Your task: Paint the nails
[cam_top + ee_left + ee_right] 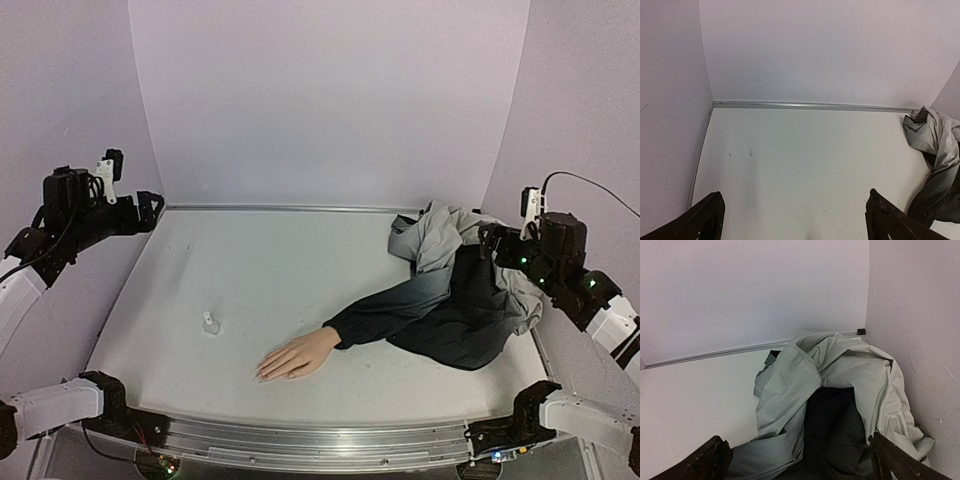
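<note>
The glass bottle (210,323) is a long way from my right gripper, so my left gripper needs to pick the bottle up and hand it to my right gripper beyond the mannequin hand.
A peach mannequin hand (298,354) lies palm down near the table's front, fingers pointing left. Its nails (262,373) are too small to make out. A dark navy sleeve (400,308) runs from the wrist to the right. A small clear glass bottle (210,323) stands to the left of the hand. My left gripper (150,210) is held high at the far left, open and empty, with black fingertips (707,220) wide apart. My right gripper (488,240) is held high at the far right over the cloth, open and empty, with fingertips (715,457) wide apart.
A crumpled grey and dark garment (465,285) is piled at the table's back right; it also shows in the right wrist view (810,385) and at the left wrist view's right edge (935,145). Pale walls close the table (280,270) on three sides.
</note>
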